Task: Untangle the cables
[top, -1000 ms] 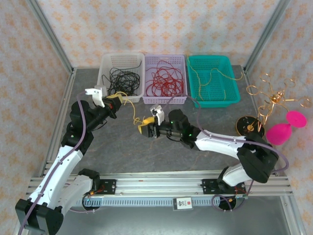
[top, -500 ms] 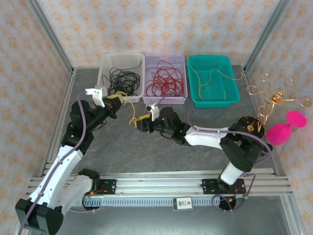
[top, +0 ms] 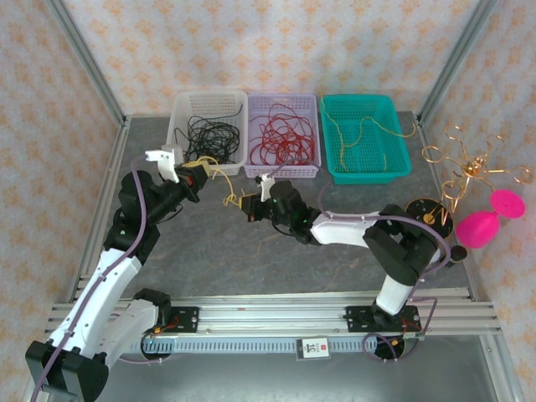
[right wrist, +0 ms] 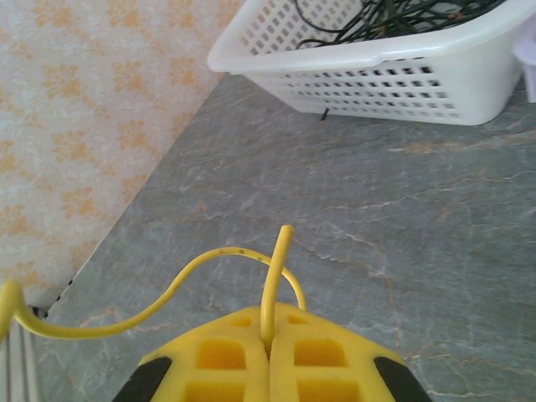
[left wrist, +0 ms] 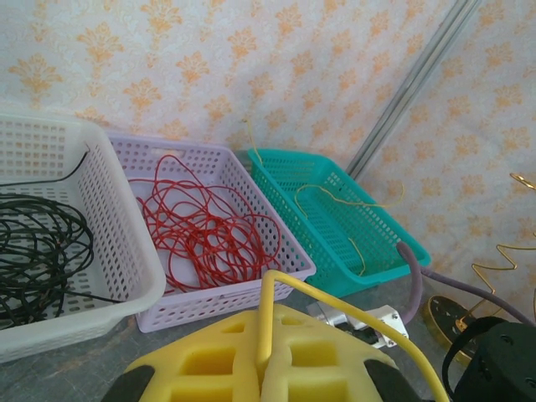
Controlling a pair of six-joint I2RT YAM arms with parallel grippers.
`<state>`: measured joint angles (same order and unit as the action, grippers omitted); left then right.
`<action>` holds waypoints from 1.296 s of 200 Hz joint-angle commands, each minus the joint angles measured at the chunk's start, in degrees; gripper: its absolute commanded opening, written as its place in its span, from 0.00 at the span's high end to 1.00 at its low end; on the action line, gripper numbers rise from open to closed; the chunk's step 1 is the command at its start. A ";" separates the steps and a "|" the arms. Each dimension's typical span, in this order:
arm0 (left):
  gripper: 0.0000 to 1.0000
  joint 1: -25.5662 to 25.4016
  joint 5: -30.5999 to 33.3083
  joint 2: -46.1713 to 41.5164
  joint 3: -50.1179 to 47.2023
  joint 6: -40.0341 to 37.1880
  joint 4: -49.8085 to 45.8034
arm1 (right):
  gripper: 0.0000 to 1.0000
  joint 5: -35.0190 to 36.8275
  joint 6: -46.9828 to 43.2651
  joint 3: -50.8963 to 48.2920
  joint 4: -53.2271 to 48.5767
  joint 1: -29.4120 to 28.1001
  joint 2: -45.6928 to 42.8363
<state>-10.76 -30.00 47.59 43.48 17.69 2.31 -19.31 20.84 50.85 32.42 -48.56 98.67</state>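
The yellow cable [top: 228, 179] hangs loose between the robot's closed grippers, so the right gripper should keep pulling the loose end over the grey table [top: 339, 196] until the cable is straight.
A short yellow cable [top: 224, 188] hangs between my two grippers above the grey table [top: 209, 251]. My left gripper [top: 201, 172] is shut on one part of it; in the left wrist view the yellow cable [left wrist: 335, 311] rises from the closed yellow pads [left wrist: 209, 368] of the left gripper [left wrist: 268, 368] and bends off to the right. My right gripper [top: 247, 203] is shut on the other end; in the right wrist view the cable tip [right wrist: 276, 268] sticks up out of the right gripper [right wrist: 270, 339]. Black cables [top: 209, 134], red cables [top: 282, 138] and a yellow strand [top: 360, 130] lie in baskets.
Along the back stand a white basket [top: 182, 113], a lilac basket [top: 311, 109] and a teal basket [top: 394, 117]. At the right are a gold wire stand [top: 469, 172], pink balloons [top: 479, 228] and a black disc [top: 425, 216]. The metal rail [top: 268, 314] runs along the near edge.
My right gripper has moved left and back to the hanging yellow cable and closed on its end. The left gripper has stayed put, still gripping.
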 commanded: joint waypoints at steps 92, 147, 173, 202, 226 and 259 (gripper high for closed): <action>1.00 -0.32 10.80 1.48 10.28 -6.00 -5.73 | 1.00 5.34 6.19 -19.79 1.73 5.72 -13.68; 1.00 -0.22 16.41 3.62 14.05 -4.95 -7.74 | 1.00 18.12 3.47 -28.13 -1.19 6.71 -24.93; 1.00 -0.16 18.97 3.93 15.60 -5.19 -9.41 | 1.00 23.52 2.01 -30.95 -2.35 7.07 -29.75; 1.00 0.39 20.58 4.13 16.74 -5.64 -10.78 | 1.00 28.17 1.66 -34.29 -3.29 7.66 -34.37; 1.00 0.72 20.30 4.52 17.20 -5.66 -11.14 | 1.00 30.27 1.58 -36.06 -3.99 8.21 -37.45; 1.00 0.83 10.18 5.04 14.93 -5.02 -6.99 | 1.00 23.90 -3.78 -35.16 -4.06 8.21 -39.98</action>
<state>-10.85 -15.20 53.17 57.45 13.37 -10.68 4.47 22.59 16.38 33.47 -41.41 59.96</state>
